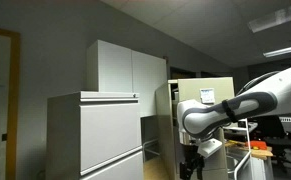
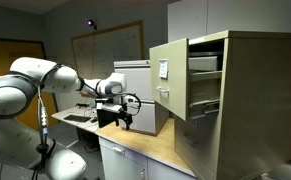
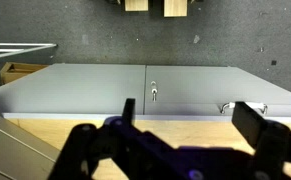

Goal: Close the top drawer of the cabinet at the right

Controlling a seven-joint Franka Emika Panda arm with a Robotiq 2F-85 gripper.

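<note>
The top drawer front (image 1: 215, 90) sticks out upright and square ahead of the cabinet body (image 1: 166, 122), so the drawer will slide straight back until it is flush when the robot pushes.
The narrow beige cabinet (image 2: 260, 90) stands at the right on a wooden counter (image 2: 150, 148). Its top drawer (image 2: 173, 80) is pulled out to the left, and its front has a label and a small metal handle. My gripper (image 2: 125, 121) hangs open and empty over the counter, left of the drawer front and clear of it. In an exterior view the gripper (image 1: 190, 167) sits low in front of the beige cabinet (image 1: 217, 88). In the wrist view the two dark fingers (image 3: 190, 112) are spread apart with nothing between them. The drawer is out of the wrist view.
A wide pale grey cabinet (image 1: 95, 135) fills the foreground, with a tall white cupboard (image 1: 125, 68) behind it. The wrist view faces pale grey doors (image 3: 145, 92) across the wooden top (image 3: 175, 128). A whiteboard (image 2: 105, 45) hangs on the back wall.
</note>
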